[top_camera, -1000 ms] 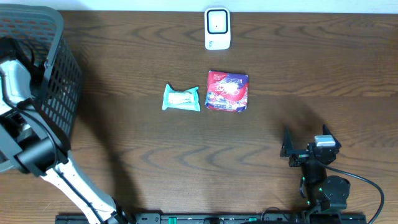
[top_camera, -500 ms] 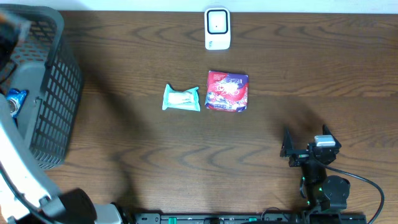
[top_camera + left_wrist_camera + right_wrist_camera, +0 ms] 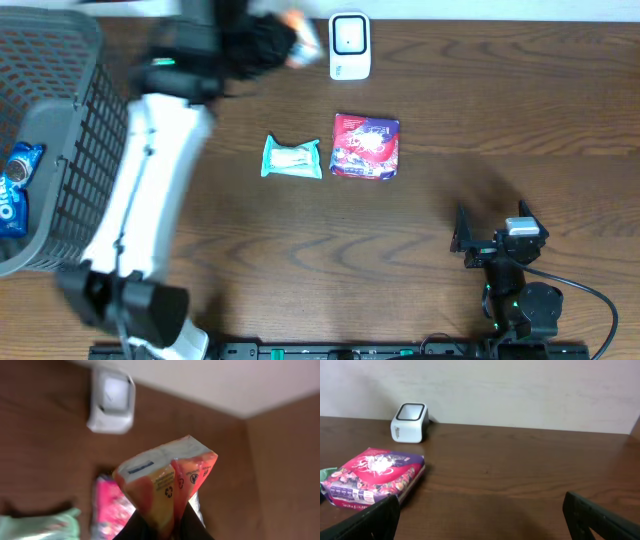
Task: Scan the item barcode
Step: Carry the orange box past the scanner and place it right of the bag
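The red packet (image 3: 365, 147) has clear space (image 3: 445, 147) between it and my open right gripper, so my left gripper should keep moving across and let go of the orange and yellow packet there.
My left gripper (image 3: 288, 36) is shut on an orange and yellow packet (image 3: 293, 21), held in the air just left of the white scanner (image 3: 349, 45) at the table's back edge. In the left wrist view the packet (image 3: 167, 480) stands up from between my dark fingers (image 3: 197, 527), a white label on its top end. The scanner (image 3: 111, 400) lies beyond it, up and to the left. My right gripper (image 3: 478, 240) rests open near the front right, with nothing between its fingers (image 3: 367, 520).
A red packet (image 3: 365, 146) and a green packet (image 3: 291, 158) lie mid-table in front of the scanner. A dark mesh basket (image 3: 85, 130) stands at the left edge with a blue Oreo pack (image 3: 14, 186) inside. The left arm stretches diagonally over the table's left side.
The left arm has swung from the basket across to the back of the table, bringing the orange packet beside the scanner. The right arm has not moved.
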Robot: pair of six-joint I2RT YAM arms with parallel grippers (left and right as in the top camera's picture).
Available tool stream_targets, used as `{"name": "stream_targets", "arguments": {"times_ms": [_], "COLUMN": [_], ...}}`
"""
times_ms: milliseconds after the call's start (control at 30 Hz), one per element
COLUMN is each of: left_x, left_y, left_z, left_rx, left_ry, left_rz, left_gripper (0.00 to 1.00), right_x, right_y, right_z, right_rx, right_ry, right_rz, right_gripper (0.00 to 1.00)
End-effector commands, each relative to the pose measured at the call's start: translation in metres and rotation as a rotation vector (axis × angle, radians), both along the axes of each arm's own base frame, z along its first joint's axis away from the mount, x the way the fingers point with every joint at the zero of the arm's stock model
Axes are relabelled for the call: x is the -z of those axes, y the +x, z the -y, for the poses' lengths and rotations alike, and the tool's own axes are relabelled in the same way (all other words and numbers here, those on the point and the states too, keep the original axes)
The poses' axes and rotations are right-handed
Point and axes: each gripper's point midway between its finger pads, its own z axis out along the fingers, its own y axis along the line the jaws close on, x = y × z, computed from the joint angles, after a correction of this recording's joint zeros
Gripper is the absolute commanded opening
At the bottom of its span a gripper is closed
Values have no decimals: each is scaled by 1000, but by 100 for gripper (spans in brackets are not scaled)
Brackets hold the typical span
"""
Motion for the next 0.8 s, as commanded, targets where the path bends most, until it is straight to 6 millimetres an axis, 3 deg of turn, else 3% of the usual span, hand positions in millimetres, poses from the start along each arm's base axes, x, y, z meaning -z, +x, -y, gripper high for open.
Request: {"name": "stream_targets", "arguments": {"times_ms": [0, 233, 400, 533, 600, 667, 767], "left_x": [40, 125, 176, 192, 191, 189, 186], "left_y": [-1, -25, -35, -36, -36, -34, -30], "left_z": [42, 125, 164, 180, 184, 184, 178], "left_rx": [46, 187, 257, 280, 284, 283, 270], "left_ry": [110, 197, 224, 220, 213, 209, 208], "left_rz": [-13, -110, -141, -130, -118, -111, -111], "left_gripper": [8, 7, 9, 23, 38, 63, 67], "right_x": [1, 1, 1, 1, 1, 1, 1], "right_y": [0, 0, 0, 0, 0, 0, 0], "right_z": [-1, -1, -1, -1, -1, -1, -1], "right_rx": [-6, -6, -6, -6, -6, -6, -6], "right_ry": [-7, -7, -7, -8, -7, -7, -7], "right_rz": [-3, -3, -3, -3, -3, -3, -3], "right_gripper": [99, 99, 99, 99, 99, 99, 99]}}
